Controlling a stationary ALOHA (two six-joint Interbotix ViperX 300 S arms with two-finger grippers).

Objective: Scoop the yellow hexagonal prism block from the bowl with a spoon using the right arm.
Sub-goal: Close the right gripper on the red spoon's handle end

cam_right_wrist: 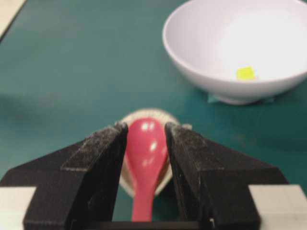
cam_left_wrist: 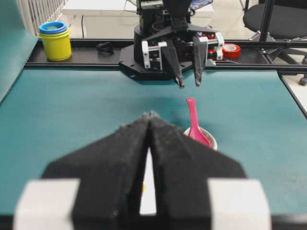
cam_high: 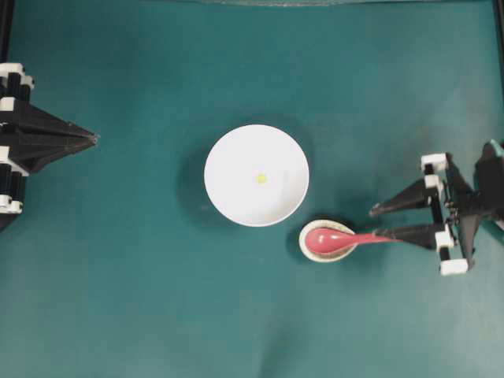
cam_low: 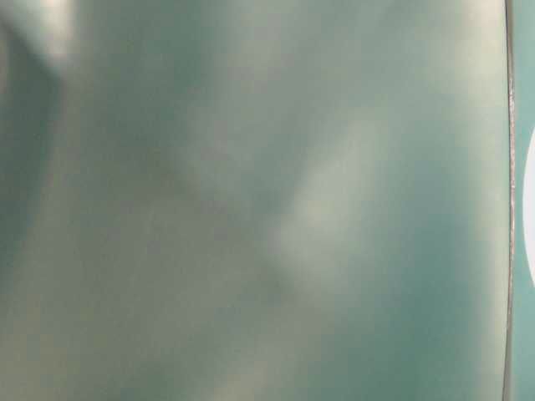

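The yellow block [cam_high: 261,179] rests on the bowl's smooth open bottom [cam_high: 238,176], so it will slide over to the bowl's side before it rides onto the spoon when the robot pushes.
The white bowl [cam_high: 233,193] sits mid-table with the tiny yellow hexagonal prism block [cam_high: 261,179] lying inside it, and both show in the right wrist view as bowl [cam_right_wrist: 201,43] and block [cam_right_wrist: 245,73]. The pink-red spoon [cam_high: 327,240] lies with its scoop in a small rest and its handle pointing right. My right gripper [cam_high: 379,222] is open at the handle's end. In its wrist view the fingers [cam_right_wrist: 100,153] stand either side of the spoon [cam_right_wrist: 146,148] without pinching it. My left gripper [cam_high: 94,138] is shut at the far left, holding nothing.
The speckled spoon rest [cam_high: 305,249] lies just right of the bowl's lower edge. Beyond the table's far rail, the left wrist view shows stacked yellow and blue cups [cam_left_wrist: 55,40] and a red tape roll [cam_left_wrist: 231,49]. The table-level view is a teal blur.
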